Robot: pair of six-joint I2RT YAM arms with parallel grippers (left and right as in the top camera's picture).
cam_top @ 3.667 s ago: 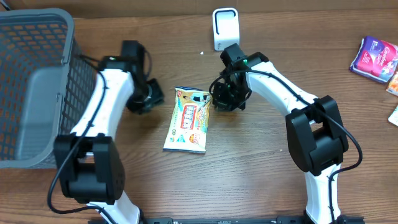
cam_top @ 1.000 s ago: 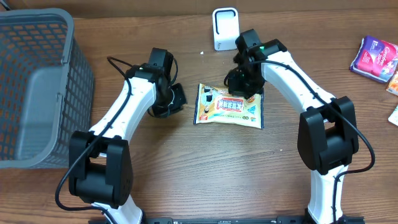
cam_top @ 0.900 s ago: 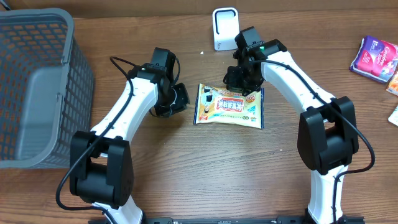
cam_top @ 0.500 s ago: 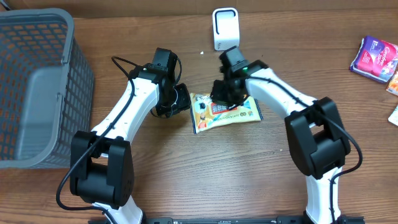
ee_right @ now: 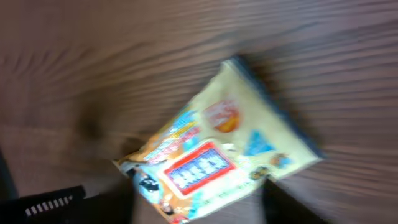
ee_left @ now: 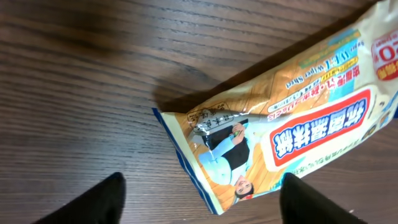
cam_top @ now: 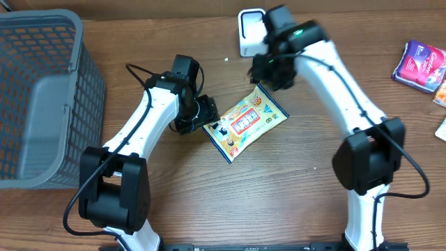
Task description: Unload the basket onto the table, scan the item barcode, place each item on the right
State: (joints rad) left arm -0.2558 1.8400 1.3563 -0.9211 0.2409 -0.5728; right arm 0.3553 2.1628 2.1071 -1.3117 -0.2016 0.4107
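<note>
My right gripper should back away, because the flat packet's blue edge (cam_top: 214, 141) lies below my left gripper's open fingers, where the left can grip it next. My left gripper should meanwhile move farther over that end (cam_top: 218, 132) of the packet.
The item, a yellow wet-wipe packet (cam_top: 245, 122) with a red label, lies flat and diagonal on the wooden table. It also shows in the left wrist view (ee_left: 280, 130) and, blurred, in the right wrist view (ee_right: 211, 155). My left gripper (cam_top: 203, 116) sits at the packet's lower-left end, jaws wide open (ee_left: 202, 208), and only a corner of the packet reaches between the fingertips (ee_left: 99, 199). My right gripper (cam_top: 274, 70) hangs open above the packet's upper-right end (ee_right: 205, 211), holding nothing. The white scanner (cam_top: 251, 31) stands at the back, just left of the right arm. No barcode shows.
A grey mesh basket (cam_top: 42, 97) fills the left side of the table. Purple and other packets (cam_top: 418, 64) lie at the far right edge. Both arms reach in from the front edge.
Both grippers have opened, and the right one has let go of the packet, which now lies turned diagonally. The right gripper has lifted up and back toward the scanner. The left arm moved to the right.
</note>
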